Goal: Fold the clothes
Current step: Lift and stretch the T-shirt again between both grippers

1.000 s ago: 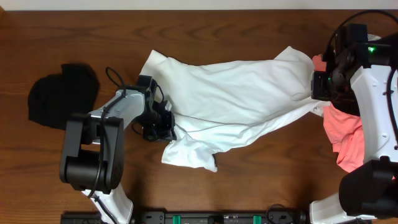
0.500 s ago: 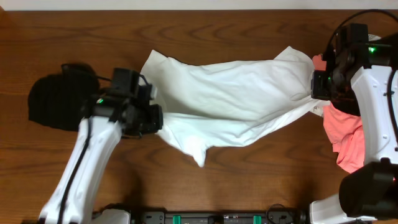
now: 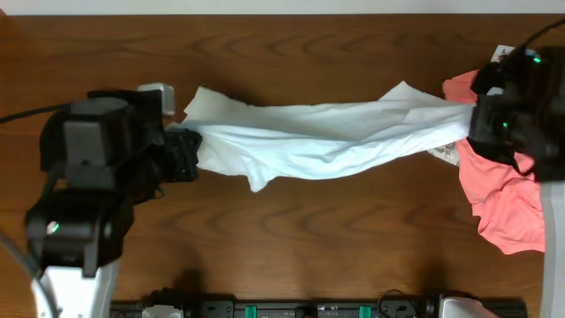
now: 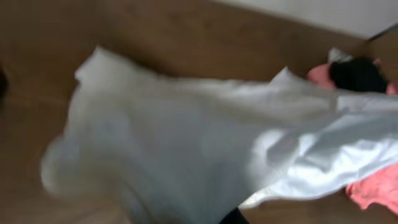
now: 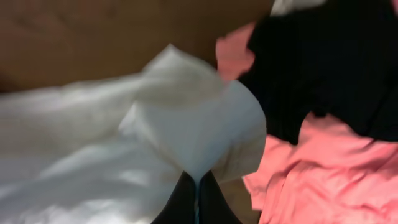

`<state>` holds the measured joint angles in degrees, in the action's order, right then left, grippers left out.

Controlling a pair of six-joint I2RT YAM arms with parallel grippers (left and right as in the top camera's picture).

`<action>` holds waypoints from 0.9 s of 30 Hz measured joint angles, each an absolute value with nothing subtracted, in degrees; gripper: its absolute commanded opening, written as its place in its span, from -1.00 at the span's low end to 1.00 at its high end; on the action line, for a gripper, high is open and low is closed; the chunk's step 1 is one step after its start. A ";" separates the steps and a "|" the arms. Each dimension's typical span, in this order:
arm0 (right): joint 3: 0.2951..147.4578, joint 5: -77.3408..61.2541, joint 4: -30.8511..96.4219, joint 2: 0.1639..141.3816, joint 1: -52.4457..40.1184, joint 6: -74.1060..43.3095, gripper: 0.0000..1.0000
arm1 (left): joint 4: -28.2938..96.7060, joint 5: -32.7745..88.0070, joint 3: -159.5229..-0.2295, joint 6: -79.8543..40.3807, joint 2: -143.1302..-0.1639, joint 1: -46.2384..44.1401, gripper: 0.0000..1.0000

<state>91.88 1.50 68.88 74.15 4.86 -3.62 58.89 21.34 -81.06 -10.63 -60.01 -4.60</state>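
The robot's left gripper and right gripper should swing the white T-shirt toward the far edge (image 3: 318, 25) and then pull it back flat, because it is hanging in a bunched band (image 3: 327, 141).
The white T-shirt (image 3: 327, 141) hangs stretched in a long bunched band between my two grippers, above the wooden table (image 3: 335, 247). My left gripper (image 3: 187, 152) is shut on its left end. In the left wrist view the shirt (image 4: 205, 143) spans the middle, blurred, with the table and pink cloth also in view, and only one dark fingertip (image 4: 233, 218) shows. My right gripper (image 3: 477, 119) is shut on the right end; its closed fingers (image 5: 186, 199) pinch a peak of the white cloth (image 5: 193, 124). A coral-pink garment (image 3: 503, 208) lies crumpled under the right arm.
A dark, blurred mass of what looks like black fabric (image 5: 329, 68) lies over the pink garment (image 5: 323, 174) in the right wrist view. The raised left arm (image 3: 88, 168) covers the table's left side. A black rail (image 3: 291, 309) runs along the front edge.
Both arms have risen and drawn apart. The shirt has gone from lying spread on the table to hanging taut between the grippers. The left arm now covers the black garment.
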 measured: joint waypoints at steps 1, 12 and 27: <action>91.90 1.48 68.31 72.60 4.86 -3.62 -0.98 | 59.35 21.06 -82.30 -10.63 -59.51 -4.60 -0.88; 92.36 1.43 63.11 61.71 4.86 -3.62 -0.98 | 62.26 14.92 -87.00 -10.63 -55.02 -4.60 -0.88; 92.62 -2.33 47.13 94.91 4.84 -1.80 -0.98 | 42.96 11.75 -87.42 -7.84 -85.12 -3.60 -0.88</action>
